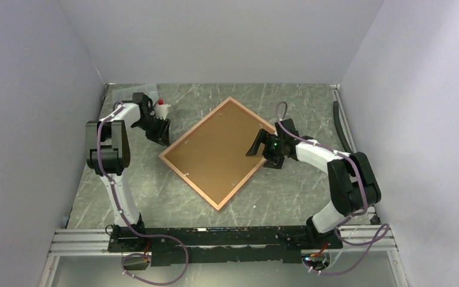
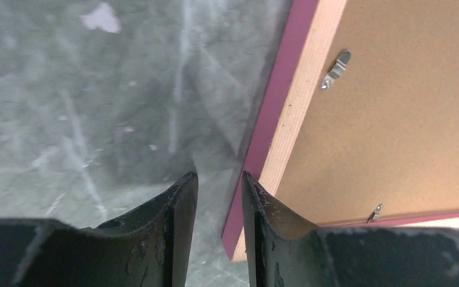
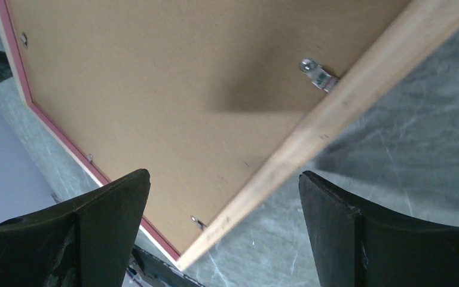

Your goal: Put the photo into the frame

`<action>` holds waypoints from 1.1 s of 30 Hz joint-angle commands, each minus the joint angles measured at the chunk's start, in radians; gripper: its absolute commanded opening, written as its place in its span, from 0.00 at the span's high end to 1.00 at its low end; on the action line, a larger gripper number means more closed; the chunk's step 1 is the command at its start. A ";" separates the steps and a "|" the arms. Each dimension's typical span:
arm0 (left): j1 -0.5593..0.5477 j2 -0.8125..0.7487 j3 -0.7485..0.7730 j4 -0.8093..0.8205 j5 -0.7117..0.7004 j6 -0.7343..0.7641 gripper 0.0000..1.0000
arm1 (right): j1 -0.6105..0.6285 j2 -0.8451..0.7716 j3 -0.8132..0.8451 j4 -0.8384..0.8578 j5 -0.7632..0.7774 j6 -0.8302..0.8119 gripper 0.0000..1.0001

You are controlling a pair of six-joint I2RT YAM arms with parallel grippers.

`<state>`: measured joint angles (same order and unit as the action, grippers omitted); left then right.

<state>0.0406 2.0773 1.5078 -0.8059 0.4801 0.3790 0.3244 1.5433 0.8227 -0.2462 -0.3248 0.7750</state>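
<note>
The robot sees the frame lying crooked (image 1: 218,154), so it should turn the frame straighter, and the left gripper should keep the frame's side (image 1: 181,139) still before the right gripper turns a clip.
The frame (image 1: 189,183) lies back up in the middle of the table, turned like a diamond, with a brown backing board (image 1: 215,152) inside it. Its tan rim (image 2: 302,89) and pink side show in the left wrist view. The photo is not visible in any view. My left gripper (image 1: 158,136) hovers just off the frame's left corner. Its jaws (image 2: 219,174) stand a narrow gap apart, with table and the frame's pink side seen between them. My right gripper (image 1: 254,146) is wide open (image 3: 224,173) above the frame's right rim (image 3: 334,104).
Small metal clips (image 2: 334,69) (image 3: 318,75) sit along the backing board's edges. A white part with a red top is fixed to the left gripper. A clear sheet (image 1: 132,91) lies at the back left. A black cable (image 1: 337,119) runs along the right wall.
</note>
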 commanded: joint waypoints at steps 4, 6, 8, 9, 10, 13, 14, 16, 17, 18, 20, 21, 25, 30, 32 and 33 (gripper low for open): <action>-0.084 -0.072 -0.149 -0.046 0.099 0.023 0.61 | -0.013 0.080 0.118 0.031 0.018 -0.039 0.00; -0.103 -0.102 -0.193 -0.061 0.122 0.039 0.62 | -0.019 0.085 0.129 0.015 0.040 -0.052 0.00; -0.131 -0.130 -0.240 -0.075 0.138 0.057 0.62 | -0.030 0.088 0.132 0.008 0.052 -0.061 0.00; -0.147 -0.144 -0.262 -0.075 0.140 0.062 0.62 | -0.035 0.090 0.132 0.007 0.052 -0.064 0.00; -0.161 -0.156 -0.289 -0.073 0.145 0.062 0.62 | -0.040 0.094 0.132 0.006 0.053 -0.067 0.00; -0.196 -0.182 -0.332 -0.063 0.160 0.049 0.61 | -0.051 0.107 0.144 -0.005 0.063 -0.078 0.00; -0.203 -0.186 -0.338 -0.064 0.166 0.047 0.61 | -0.053 0.112 0.150 -0.007 0.067 -0.083 0.00; -0.210 -0.194 -0.346 -0.071 0.171 0.045 0.61 | -0.060 0.123 0.166 -0.010 0.072 -0.096 0.00; -0.211 -0.200 -0.349 -0.077 0.175 0.043 0.60 | -0.067 0.132 0.180 -0.019 0.070 -0.104 0.00; -0.211 -0.206 -0.349 -0.078 0.173 0.040 0.58 | -0.073 0.143 0.197 -0.031 0.068 -0.115 0.00; -0.208 -0.229 -0.348 -0.081 0.148 0.023 0.51 | -0.082 0.155 0.231 -0.062 0.082 -0.126 0.00; -0.200 -0.243 -0.343 -0.081 0.127 0.014 0.47 | -0.083 0.151 0.246 -0.083 0.105 -0.130 0.00; -0.104 -0.274 -0.266 -0.112 0.106 0.000 0.37 | -0.081 0.067 0.281 -0.156 0.238 -0.136 0.00; -0.044 -0.280 -0.220 -0.163 0.260 -0.003 0.37 | 0.002 -0.016 0.284 -0.148 0.274 -0.126 0.04; -0.062 -0.265 -0.238 -0.159 0.315 -0.012 0.41 | 0.063 -0.011 0.284 -0.107 0.229 -0.125 0.07; -0.073 -0.252 -0.246 -0.156 0.331 -0.013 0.44 | 0.098 -0.003 0.283 -0.075 0.198 -0.123 0.08</action>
<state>0.0113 1.8400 1.2659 -0.9237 0.6628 0.3950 0.3111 1.5574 1.0698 -0.3889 -0.0841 0.6544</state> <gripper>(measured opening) 0.607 0.941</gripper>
